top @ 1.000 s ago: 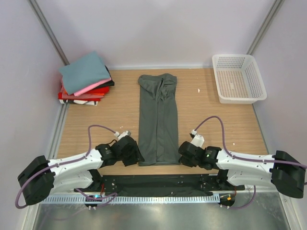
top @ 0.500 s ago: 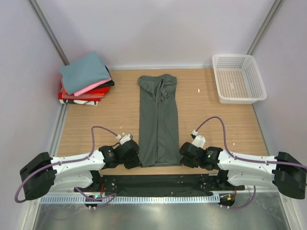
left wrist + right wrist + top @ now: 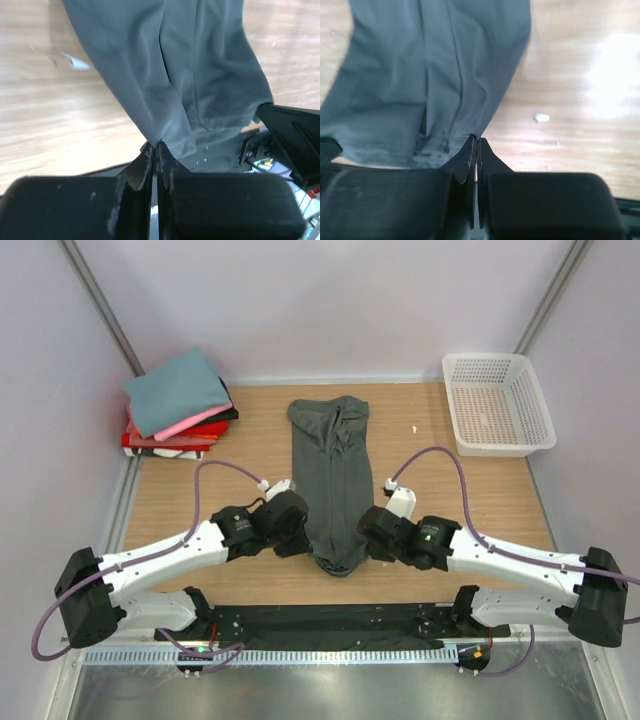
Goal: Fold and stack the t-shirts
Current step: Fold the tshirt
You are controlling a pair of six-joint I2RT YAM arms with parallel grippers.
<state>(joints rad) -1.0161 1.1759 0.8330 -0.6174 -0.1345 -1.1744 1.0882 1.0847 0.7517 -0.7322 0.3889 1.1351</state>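
The robot's grippers are holding both corners of the t-shirt's near hem point(image 3: 340, 568), so the right gripper goes on carrying the hem over the straight strip until it gets a little past the strip's middle.
The dark grey-green t-shirt point(image 3: 333, 475) lies as a long narrow strip down the middle of the wooden table, its near hem lifted and sagging between the arms. My left gripper point(image 3: 300, 537) is shut on the hem's left corner, seen in the left wrist view point(image 3: 156, 144) with the shirt point(image 3: 170, 65) hanging ahead. My right gripper point(image 3: 366, 537) is shut on the hem's right corner, seen in the right wrist view point(image 3: 476, 140) with the shirt point(image 3: 435, 70) ahead. A stack of folded t-shirts point(image 3: 180, 403), teal-blue on top, then pink, black and red, sits at the back left.
A white plastic lattice basket point(image 3: 497, 403) stands at the back right corner. Grey walls close the table on three sides. A small white scrap point(image 3: 415, 429) lies on the wood point(image 3: 460, 500) near the basket; another scrap point(image 3: 540, 118) shows in the right wrist view.
Both grippers have closed on the shirt's near hem corners, lifted them, and moved away from the near edge toward the middle. The hem now sags between them.
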